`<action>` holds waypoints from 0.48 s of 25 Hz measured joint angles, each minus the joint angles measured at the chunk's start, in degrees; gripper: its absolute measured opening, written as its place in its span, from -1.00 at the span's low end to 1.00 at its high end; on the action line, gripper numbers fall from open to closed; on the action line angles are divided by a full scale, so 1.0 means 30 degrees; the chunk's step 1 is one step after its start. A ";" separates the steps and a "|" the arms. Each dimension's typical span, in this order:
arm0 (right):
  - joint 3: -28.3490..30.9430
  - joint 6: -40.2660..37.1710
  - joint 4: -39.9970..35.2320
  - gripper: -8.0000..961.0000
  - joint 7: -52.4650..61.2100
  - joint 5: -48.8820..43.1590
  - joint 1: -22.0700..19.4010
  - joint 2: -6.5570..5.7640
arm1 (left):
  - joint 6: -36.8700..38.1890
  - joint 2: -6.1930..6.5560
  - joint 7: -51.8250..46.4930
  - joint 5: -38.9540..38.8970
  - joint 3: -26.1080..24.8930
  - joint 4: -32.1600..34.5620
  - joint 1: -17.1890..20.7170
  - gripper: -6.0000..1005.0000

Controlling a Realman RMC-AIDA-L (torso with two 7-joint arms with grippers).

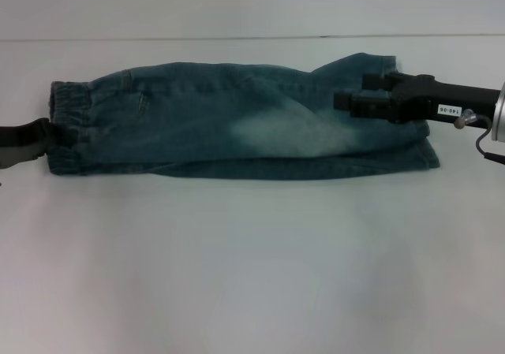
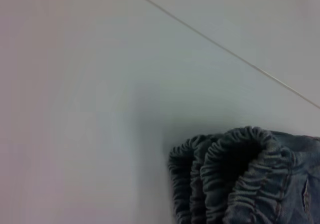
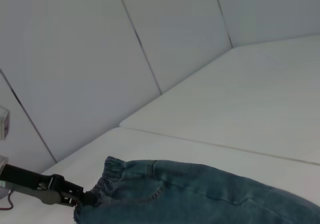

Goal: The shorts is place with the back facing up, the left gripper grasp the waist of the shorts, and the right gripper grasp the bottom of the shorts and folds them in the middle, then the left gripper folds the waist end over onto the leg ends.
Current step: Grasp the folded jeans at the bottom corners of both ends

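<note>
My gripper is about to fold the doubled waist (image 1: 68, 137) over onto the leg ends. Thick ruffles (image 1: 69, 102) gather the waist, so it will land bunched up rather than flat.
The blue-green denim trousers (image 1: 237, 125) lie folded lengthwise across the white table (image 1: 237, 275). Their ruffled waist (image 1: 67, 106) is at the left and the leg ends (image 1: 422, 155) at the right. My left gripper (image 1: 57, 133) reaches in from the left edge, shut on the waist, and shows in the right wrist view as the left gripper (image 3: 82, 198) pinching the band. The gathered waist (image 2: 235, 174) fills a corner of the left wrist view. Just above the leg ends hovers my right gripper (image 1: 353, 94), open and holding nothing.
The white table top carries on behind a seam just beyond the trousers. White table surface stretches in front of the trousers toward me.
</note>
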 joint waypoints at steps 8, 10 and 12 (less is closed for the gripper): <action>-0.0083 0.0013 0.0001 0.96 -0.0101 0.0001 -0.0019 0.0106 | 0.0006 -0.0032 0.0572 -0.0009 -0.0006 0.0024 0.0022 -0.51; -0.0137 0.0013 0.0001 0.96 -0.0196 0.0002 -0.0014 0.0153 | 0.0145 -0.0073 0.0950 -0.0095 -0.0007 0.0158 0.0028 -0.55; -0.0256 0.0044 0.0001 0.96 -0.0238 0.0002 -0.0027 0.0194 | 0.0502 -0.0121 0.1404 -0.0288 -0.0006 0.0443 0.0028 -0.58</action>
